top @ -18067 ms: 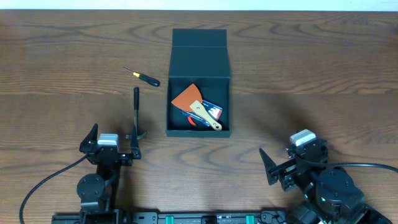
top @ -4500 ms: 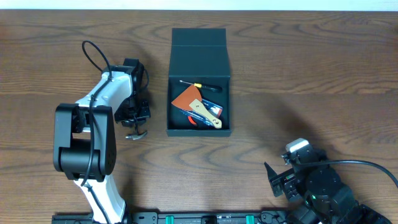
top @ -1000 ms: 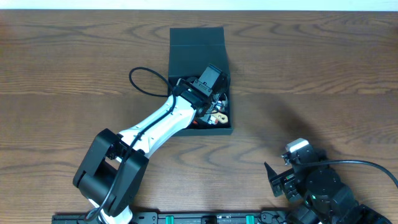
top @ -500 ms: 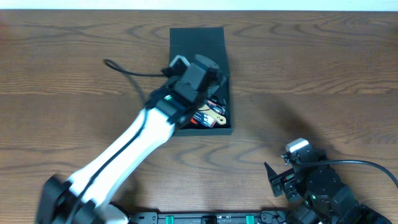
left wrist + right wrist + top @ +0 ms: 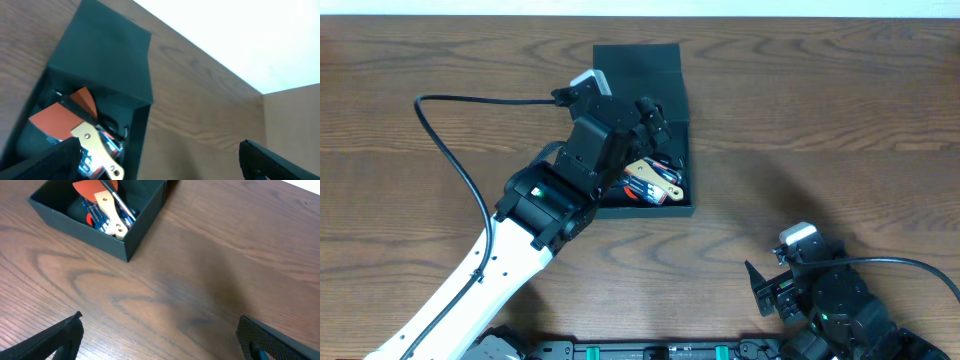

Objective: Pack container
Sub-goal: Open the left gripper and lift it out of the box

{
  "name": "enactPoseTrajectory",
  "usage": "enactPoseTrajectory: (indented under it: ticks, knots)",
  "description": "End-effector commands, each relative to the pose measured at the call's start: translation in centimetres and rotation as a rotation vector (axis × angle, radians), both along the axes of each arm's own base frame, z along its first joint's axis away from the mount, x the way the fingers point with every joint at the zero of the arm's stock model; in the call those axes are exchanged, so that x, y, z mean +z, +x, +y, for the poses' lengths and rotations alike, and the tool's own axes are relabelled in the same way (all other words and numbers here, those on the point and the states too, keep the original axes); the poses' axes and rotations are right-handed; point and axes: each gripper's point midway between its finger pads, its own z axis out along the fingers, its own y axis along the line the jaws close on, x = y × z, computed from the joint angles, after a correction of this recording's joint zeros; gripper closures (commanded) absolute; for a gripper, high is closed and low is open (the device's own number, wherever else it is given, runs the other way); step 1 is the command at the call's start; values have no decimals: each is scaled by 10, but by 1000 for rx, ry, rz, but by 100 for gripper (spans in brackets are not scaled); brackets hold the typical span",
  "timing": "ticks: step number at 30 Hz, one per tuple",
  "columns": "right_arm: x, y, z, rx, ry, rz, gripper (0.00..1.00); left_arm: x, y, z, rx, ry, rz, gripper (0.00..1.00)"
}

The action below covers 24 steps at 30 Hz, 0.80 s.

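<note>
The tools are in the container [image 5: 656,186] with its flap lid folded back, so my left gripper should go on clear of them and close beside the lid [image 5: 642,72].
The container [image 5: 638,62], a dark teal-black box with its flap lid folded back, stands at the table's middle back. Inside lie an orange scraper [image 5: 56,120], a pale wooden handle [image 5: 653,177] and other small tools. My left gripper [image 5: 655,118] hovers open above the container's inside, nothing between its fingers [image 5: 42,161]; the box's right wall passes under it in the left wrist view. My right gripper [image 5: 765,285] rests open and empty near the front right, with the container [image 5: 135,227] far ahead in the right wrist view.
A black cable [image 5: 450,110] loops from the left arm over the table's left side. Bare wooden tabletop [image 5: 190,280] lies between the right gripper and the box. The white far edge [image 5: 640,8] borders the table.
The left arm has lifted up out of the container and its jaws have spread wide. The right arm has not moved.
</note>
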Motion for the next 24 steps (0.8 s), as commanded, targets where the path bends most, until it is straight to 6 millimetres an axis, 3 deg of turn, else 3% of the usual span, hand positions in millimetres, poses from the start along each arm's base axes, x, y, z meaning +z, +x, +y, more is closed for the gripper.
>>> enactPoseTrajectory:
  ticks: [1,8,11,13,19,24]
  knots:
    - [2,2,-3,-25,8,-7,1,0,1,6,4,43,-6,2]
    - [7,5,-1,-27,20,-32,1,-8,-4,10,3,69,27,1]
    - [29,13,20,22,141,-93,1,-13,-7,12,3,85,48,2]
    - [30,11,26,48,158,-87,1,-15,-8,13,3,91,56,1]
    - [64,35,25,-26,207,-235,1,-14,-4,19,18,86,55,1]
    - [62,66,26,-148,221,-173,1,-10,11,34,28,7,74,1]
